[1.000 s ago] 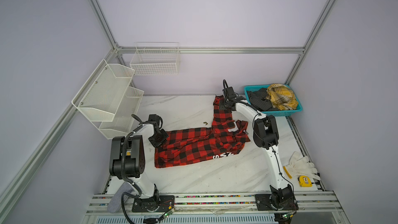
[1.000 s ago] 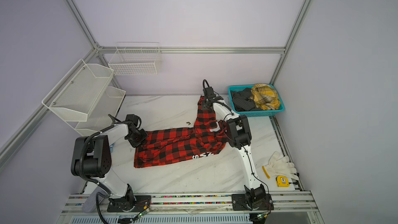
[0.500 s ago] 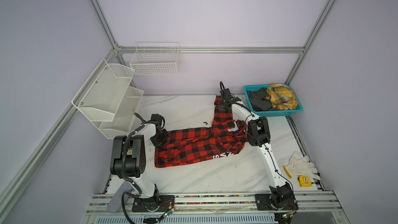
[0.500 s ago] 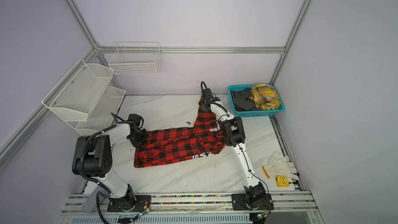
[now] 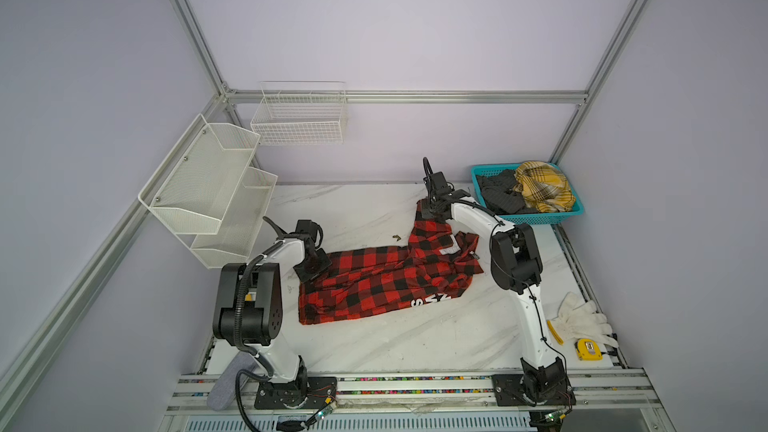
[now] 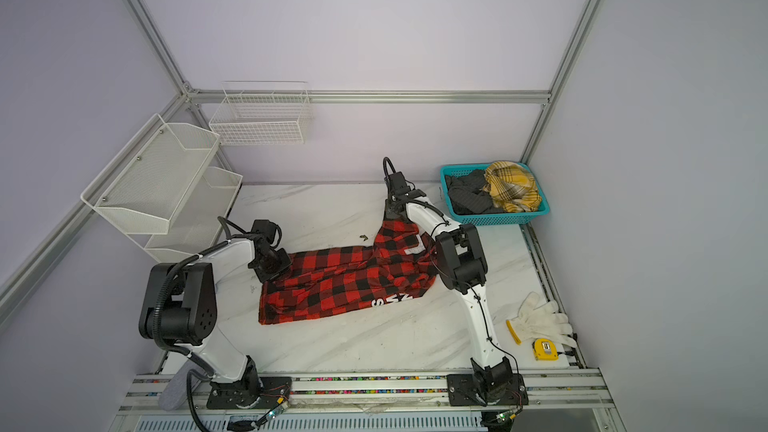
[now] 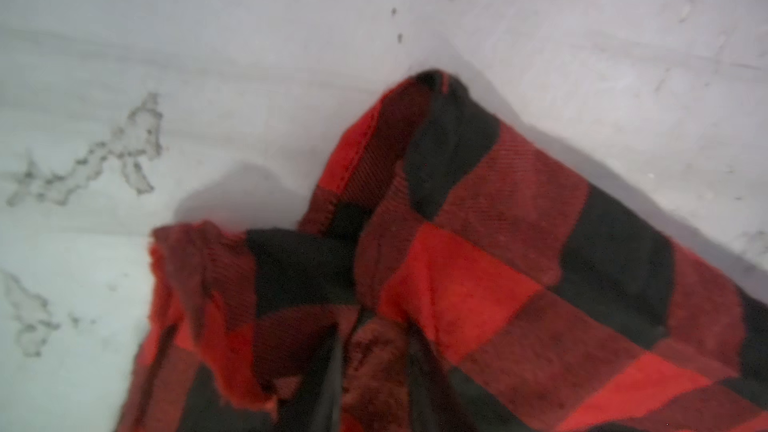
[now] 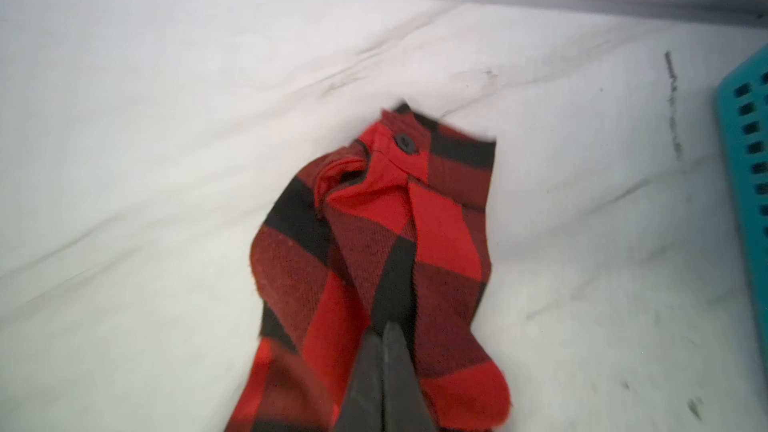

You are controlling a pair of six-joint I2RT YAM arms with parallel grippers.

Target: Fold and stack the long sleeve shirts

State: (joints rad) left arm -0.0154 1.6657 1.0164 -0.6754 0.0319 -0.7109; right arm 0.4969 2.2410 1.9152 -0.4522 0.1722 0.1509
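Observation:
The sleeve (image 5: 429, 233) sticks out beyond the shirt's body, so my right gripper should move the cuff in to the body's edge (image 5: 390, 251) so that my left gripper can take it.
A red-and-black check shirt (image 5: 374, 280) (image 6: 340, 280) with white letters lies spread across the marble table in both top views. One sleeve stretches toward the back. My right gripper (image 5: 428, 209) (image 8: 384, 330) is shut on that sleeve just below its buttoned cuff (image 8: 409, 147). My left gripper (image 5: 318, 272) (image 7: 374, 376) sits at the shirt's left end, fingers apart with a fold of cloth (image 7: 498, 243) between them. A mustard-yellow plaid shirt (image 5: 540, 187) and a dark grey one (image 5: 498, 195) lie crumpled in a teal basket (image 5: 540, 218).
White gloves (image 5: 582, 317) and a yellow tape measure (image 5: 588, 349) lie at the table's right edge. White mesh shelves (image 5: 208, 189) stand at the left, and a wire basket (image 5: 299, 118) hangs on the back wall. A small brown scrap (image 5: 396, 237) lies beside the sleeve.
My right gripper has closed on the sleeve near its cuff at the back. My left gripper's fingers have parted at the shirt's left end. The shirt's body has stayed put.

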